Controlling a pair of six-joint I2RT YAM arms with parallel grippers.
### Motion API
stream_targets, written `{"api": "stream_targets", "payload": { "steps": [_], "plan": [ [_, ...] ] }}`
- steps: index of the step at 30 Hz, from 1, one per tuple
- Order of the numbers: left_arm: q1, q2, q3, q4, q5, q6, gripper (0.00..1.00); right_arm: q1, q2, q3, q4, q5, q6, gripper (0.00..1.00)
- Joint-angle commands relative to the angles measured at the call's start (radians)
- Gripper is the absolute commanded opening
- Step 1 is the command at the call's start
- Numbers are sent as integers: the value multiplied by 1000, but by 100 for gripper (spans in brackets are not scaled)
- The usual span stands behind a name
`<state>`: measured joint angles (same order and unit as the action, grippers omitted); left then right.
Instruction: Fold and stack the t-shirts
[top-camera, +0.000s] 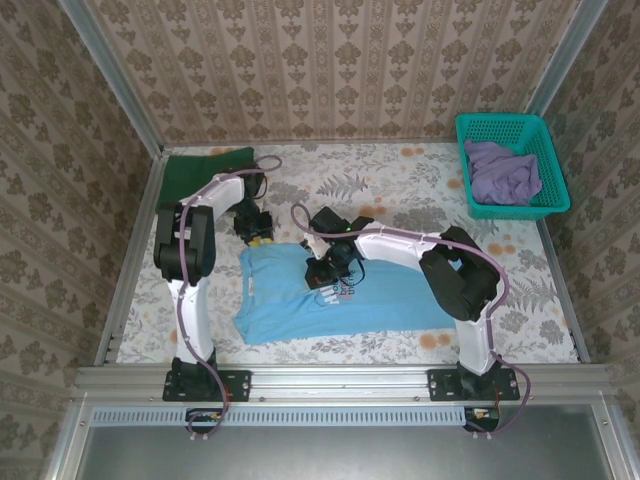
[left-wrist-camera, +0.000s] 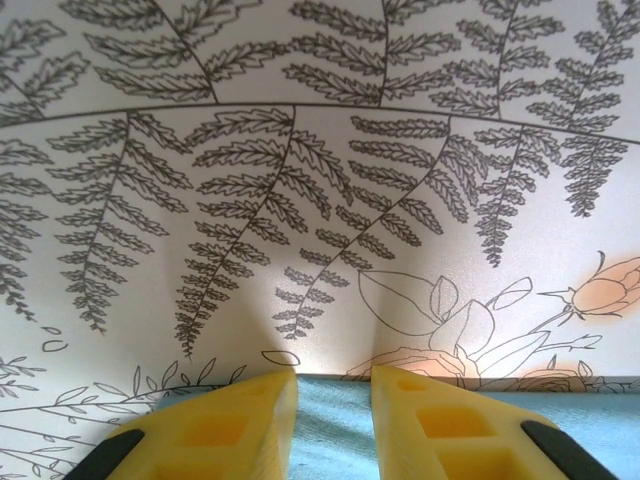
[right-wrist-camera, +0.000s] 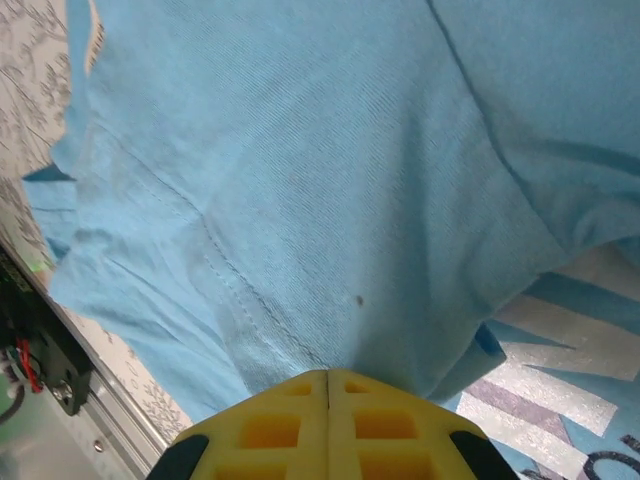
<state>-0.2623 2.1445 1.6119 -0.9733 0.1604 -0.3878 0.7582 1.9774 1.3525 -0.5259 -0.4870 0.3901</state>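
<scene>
The light blue t-shirt (top-camera: 385, 314) is lying lengthwise along the rail, so my left gripper needs to take hold near the collar (top-camera: 274, 258) and help my right gripper turn the t-shirt before folding.
The light blue t-shirt (top-camera: 290, 305) lies spread on the table's middle, its dark lettering (top-camera: 338, 292) near the centre. My right gripper (top-camera: 322, 272) is over it, shut on a raised fold of blue cloth (right-wrist-camera: 300, 180) that hangs from its tips (right-wrist-camera: 328, 373). My left gripper (top-camera: 258, 235) sits at the shirt's far edge. Its yellow fingers (left-wrist-camera: 230, 420) stand apart, with the blue hem (left-wrist-camera: 330, 430) lying in the gap (left-wrist-camera: 333, 375). A dark green t-shirt (top-camera: 205, 172) lies folded at the back left. The dull purple one (top-camera: 503, 170) is bunched in the basket.
A teal mesh basket (top-camera: 510, 121) stands at the back right corner. The table has a fern-and-flower cloth (top-camera: 400, 190) and patterned walls on three sides. A metal rail (top-camera: 340, 378) with both arm bases runs along the near edge.
</scene>
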Motion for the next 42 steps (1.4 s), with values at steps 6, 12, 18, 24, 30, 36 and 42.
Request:
{"api": "stream_targets", "payload": {
  "steps": [6, 12, 18, 24, 30, 36, 42],
  "plan": [
    [8, 37, 24, -13, -40, 6, 30, 9, -73, -72, -3, 22, -18, 27],
    [14, -27, 65, -36, -28, -10, 40, -53, -204, -191, 139, 46, 100, 46],
    [1, -159, 59, -40, -27, -42, 46, -230, -399, -391, 259, 103, 272, 45],
    [-78, -295, -113, 27, 39, -99, 37, -425, -507, -464, 135, 337, 315, 45],
    [-137, -325, -325, 178, 124, -283, 36, -519, -417, -433, 47, 403, 303, 44],
    [-144, -193, -307, 220, 103, -396, 39, -581, -374, -505, 76, 396, 386, 44],
    [-179, 45, -29, 103, 47, -334, 39, -615, -404, -552, 73, 377, 446, 45]
  ]
}}
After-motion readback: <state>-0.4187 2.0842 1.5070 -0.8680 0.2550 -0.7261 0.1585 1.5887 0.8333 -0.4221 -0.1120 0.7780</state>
